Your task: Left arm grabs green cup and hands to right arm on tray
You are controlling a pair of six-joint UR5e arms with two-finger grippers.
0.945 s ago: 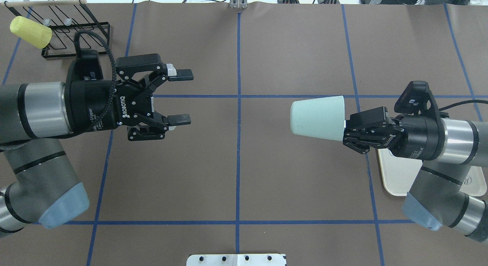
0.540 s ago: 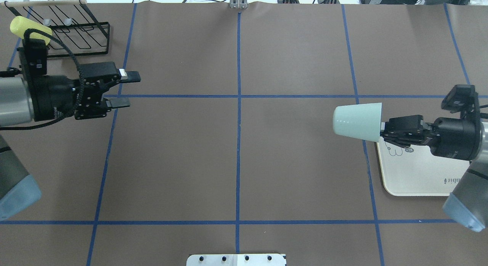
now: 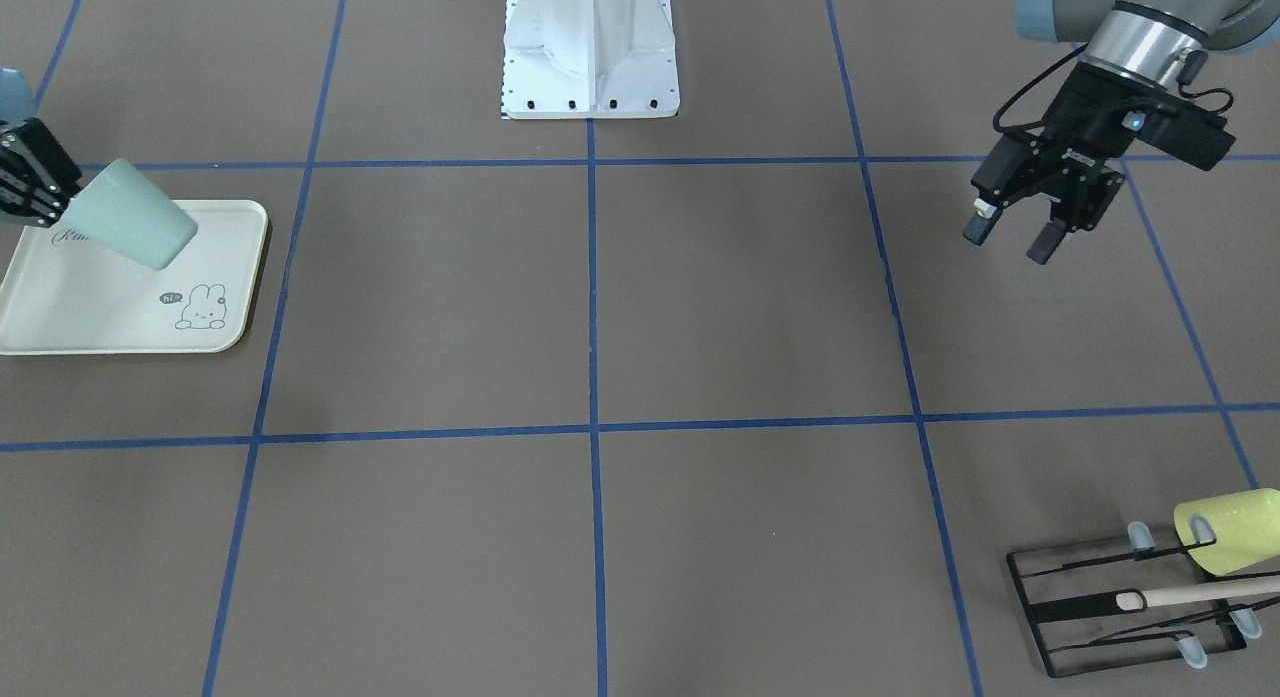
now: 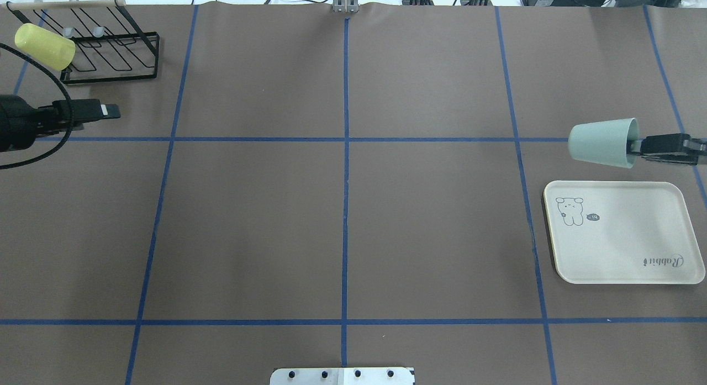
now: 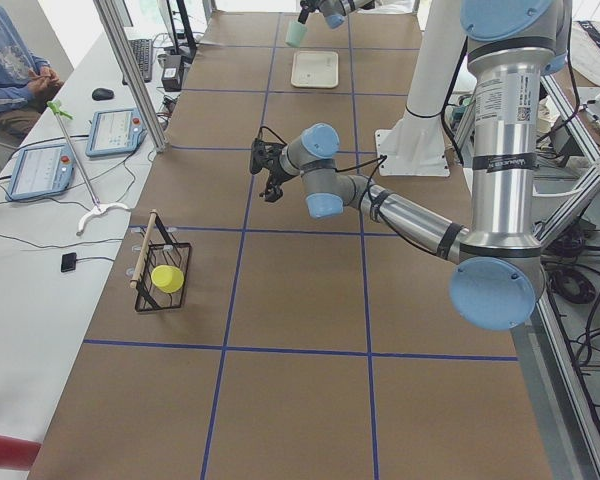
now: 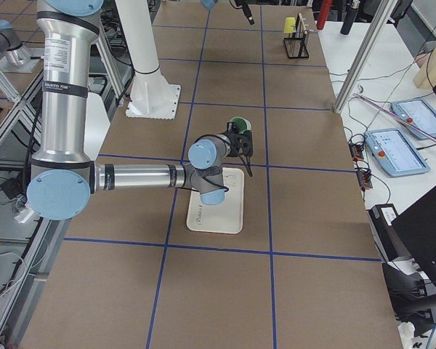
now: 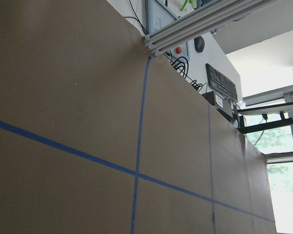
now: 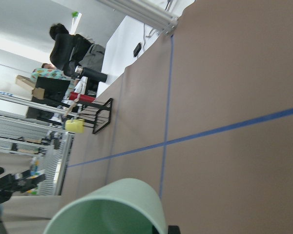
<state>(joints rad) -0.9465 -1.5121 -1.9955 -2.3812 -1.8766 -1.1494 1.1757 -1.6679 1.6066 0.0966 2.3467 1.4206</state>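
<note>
I should turn the green cup base down with my right gripper and move back over the tray before lowering, because the cup is held tipped on its side past the tray's edge.
The green cup (image 4: 602,144) lies on its side in the air, base toward the table's middle, just past the far edge of the tray (image 4: 624,247). My right gripper (image 4: 636,147) is shut on the cup's rim, one finger inside. In the front view the cup (image 3: 130,227) hangs over the tray's (image 3: 100,307) back corner, and its rim fills the bottom of the right wrist view (image 8: 112,209). My left gripper (image 3: 1010,237) is open and empty, far off at the table's other end; it also shows in the overhead view (image 4: 102,111).
A black wire rack (image 4: 110,53) with a yellow-green cup (image 4: 44,45) on it stands at the far left corner. The robot's white base plate (image 3: 590,47) sits at the middle of the near edge. Blue tape lines cross the brown table.
Both arms have drawn back outward. The right gripper carried the green cup right, to beside the tray. The left gripper, still open, pulled back to the left edge.
</note>
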